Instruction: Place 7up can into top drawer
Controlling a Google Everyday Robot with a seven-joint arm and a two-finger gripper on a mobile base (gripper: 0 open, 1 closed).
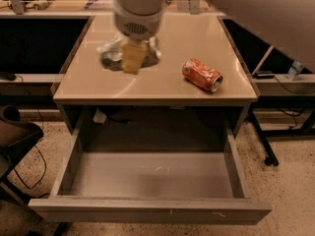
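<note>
The 7up can [113, 56] is held above the tabletop and the top drawer is wide open, so my gripper should go on down to the drawer's clear bottom [157, 171] before it lets go there.
My gripper [131, 58] hangs over the left middle of the beige tabletop [162, 88], blurred with motion. It is shut on the 7up can [110, 56], a silver-white shape that sticks out to the left of the yellowish fingers [133, 59]. The top drawer [147, 211] is pulled fully open below the table's front edge, and its plain grey floor [152, 178] is bare. The gripper and can are above the tabletop, behind the drawer opening.
An orange dented can [202, 74] lies on the right of the tabletop. My arm [256, 9] crosses the upper right corner. A dark chair [15, 132] stands at the left, and table legs and cables [266, 146] are at the right. The white bowl is hidden behind the gripper.
</note>
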